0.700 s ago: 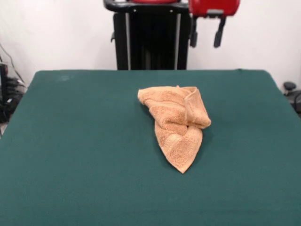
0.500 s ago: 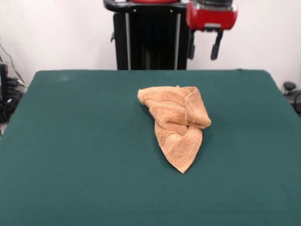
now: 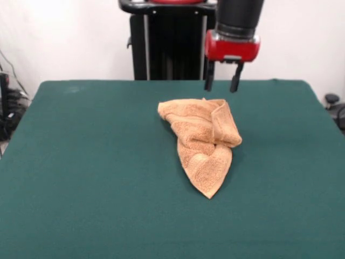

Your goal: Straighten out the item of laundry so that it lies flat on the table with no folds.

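A loose flap (image 3: 225, 125) is folded over the bunched towel (image 3: 195, 135), so the towel will drop open into a wide sheet when the robot lifts it.
The orange-tan towel (image 3: 204, 141) lies crumpled on the dark green table (image 3: 97, 162), a little right of the middle. Its upper part is bunched into a thick fold and a pointed corner trails toward the near edge. My gripper (image 3: 221, 84) hangs from the red and black arm above the towel's far edge, a short way above the cloth. Its two dark fingers (image 3: 208, 82) stand apart, open and empty.
The robot's black pedestal (image 3: 167, 46) stands behind the table's far edge. Cables and equipment sit off the table at the left (image 3: 8, 105), and a dark object shows at the right edge (image 3: 333, 102).
The gripper has come down and slightly left, from near the picture's top to just above the towel's far edge. The towel has not moved.
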`<state>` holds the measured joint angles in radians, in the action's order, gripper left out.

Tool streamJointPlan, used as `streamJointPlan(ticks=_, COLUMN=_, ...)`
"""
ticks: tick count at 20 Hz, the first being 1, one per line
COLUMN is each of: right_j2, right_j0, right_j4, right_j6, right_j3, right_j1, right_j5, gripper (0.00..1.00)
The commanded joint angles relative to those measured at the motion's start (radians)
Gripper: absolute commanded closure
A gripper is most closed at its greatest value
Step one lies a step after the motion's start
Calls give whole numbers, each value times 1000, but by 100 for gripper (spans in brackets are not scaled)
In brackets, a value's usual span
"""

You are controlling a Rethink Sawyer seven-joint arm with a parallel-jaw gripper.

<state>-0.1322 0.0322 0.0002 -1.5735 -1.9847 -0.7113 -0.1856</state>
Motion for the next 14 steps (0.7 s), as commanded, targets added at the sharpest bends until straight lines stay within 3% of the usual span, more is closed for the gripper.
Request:
streamJointPlan(ticks=1, right_j2=28, right_j0=-12, right_j4=13, right_j6=-192, right_j3=67, right_j1=94, right_j5=95, gripper=0)
streamJointPlan(ticks=8, right_j2=62, right_j0=-45, right_j4=24, right_j6=-175, right_j3=66, right_j1=77, right_j5=53, gripper=0)
streamJointPlan(ticks=14, right_j2=64, right_j0=-56, right_j4=22, right_j6=-182, right_j3=84, right_j1=128, right_j5=94, gripper=0)
